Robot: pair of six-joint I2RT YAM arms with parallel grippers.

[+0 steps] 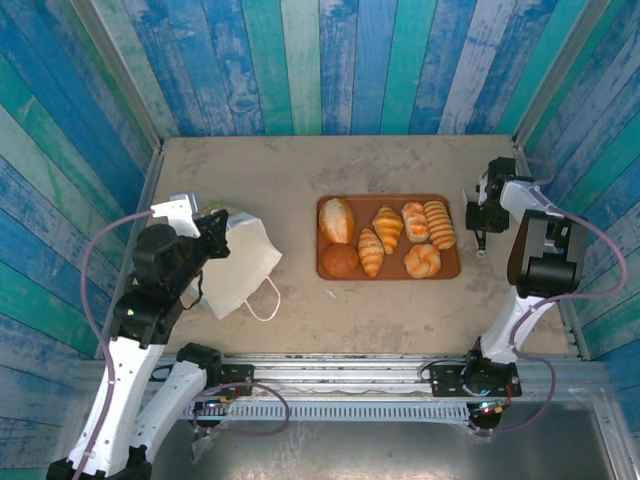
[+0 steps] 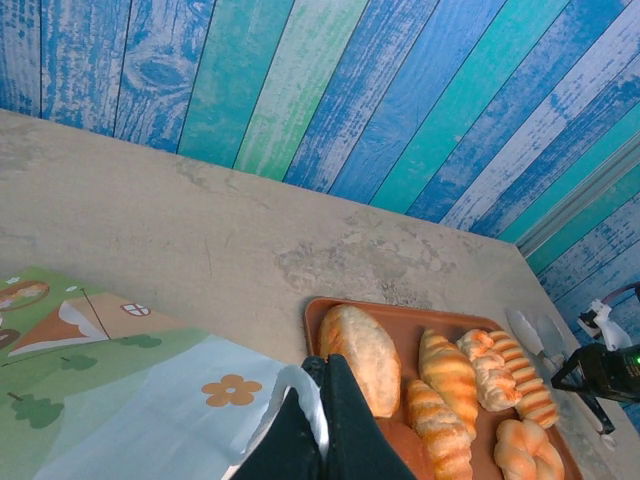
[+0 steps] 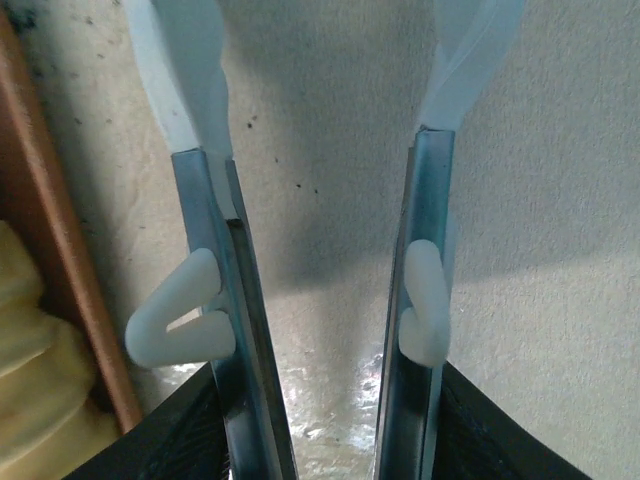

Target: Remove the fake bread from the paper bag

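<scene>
The paper bag sags and its loose handle (image 1: 269, 310) trails low, so the robot's left gripper should swing the bag toward the tray (image 1: 320, 238) before the right gripper takes that handle.
The white paper bag (image 1: 245, 268) lies slumped at the table's left, its green-and-orange printed side (image 2: 110, 390) facing the left wrist camera. My left gripper (image 1: 220, 232) is shut on the bag's white handle, the handle pinched between the dark fingers (image 2: 350, 420). Several pieces of fake bread lie on the brown tray (image 1: 388, 198): a pale loaf (image 1: 337, 218), a round brown bun (image 1: 340, 260), croissants (image 1: 387, 228) and ridged rolls (image 1: 438, 222). My right gripper (image 1: 480, 236) hangs open just right of the tray with the two arms of a pair of tongs between its fingers (image 3: 205, 250).
The tray's edge (image 3: 50, 250) and a yellowish roll (image 3: 30, 380) sit close to the right gripper's left finger. A cord handle loop (image 1: 266, 300) trails from the bag toward the near edge. Blue and green plank walls enclose the table on three sides.
</scene>
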